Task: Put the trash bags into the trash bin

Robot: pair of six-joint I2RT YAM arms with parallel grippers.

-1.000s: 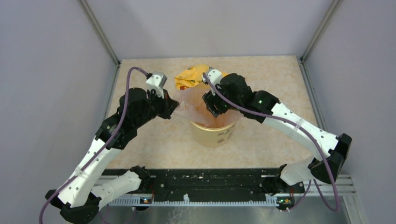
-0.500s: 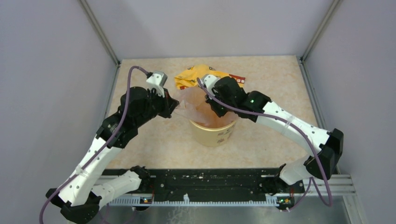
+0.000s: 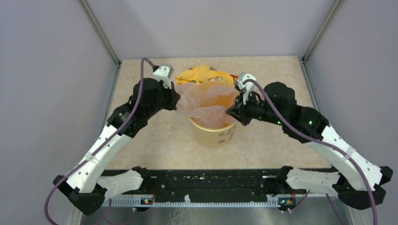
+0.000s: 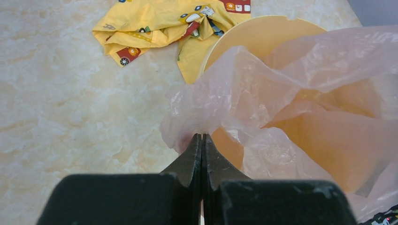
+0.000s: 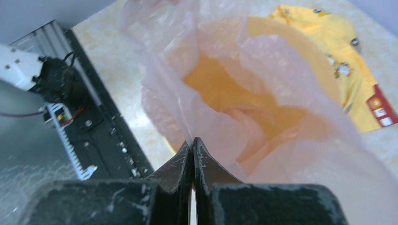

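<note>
The trash bag's lower part (image 3: 210,116) is inside the bin, so my right gripper keeps pulling the bag's edge over the bin's near rim (image 3: 213,129) and lets go of it there.
The pale pink, see-through trash bag (image 3: 206,101) is stretched open over the small pale yellow trash bin (image 3: 213,133) in the middle of the table, its lower part hanging inside the orange-yellow interior (image 5: 225,96). My left gripper (image 3: 177,104) is shut on the bag's left edge (image 4: 187,126), jaws pressed together on the film. On the opposite side, my right gripper (image 3: 231,112) pinches the right edge (image 5: 187,122) of the trash bag (image 5: 263,70), shut on it too. The bin's rim (image 4: 263,23) shows behind the trash bag (image 4: 281,93).
A crumpled yellow printed cloth (image 3: 202,75) lies on the table just behind the bin, also seen in the wrist views. The black base rail (image 3: 211,180) runs along the near edge. Grey walls enclose the table.
The right gripper closed on the bag's right edge and swung out to the right, pulling the bag wide. The left arm moved slightly back and up, holding its edge.
</note>
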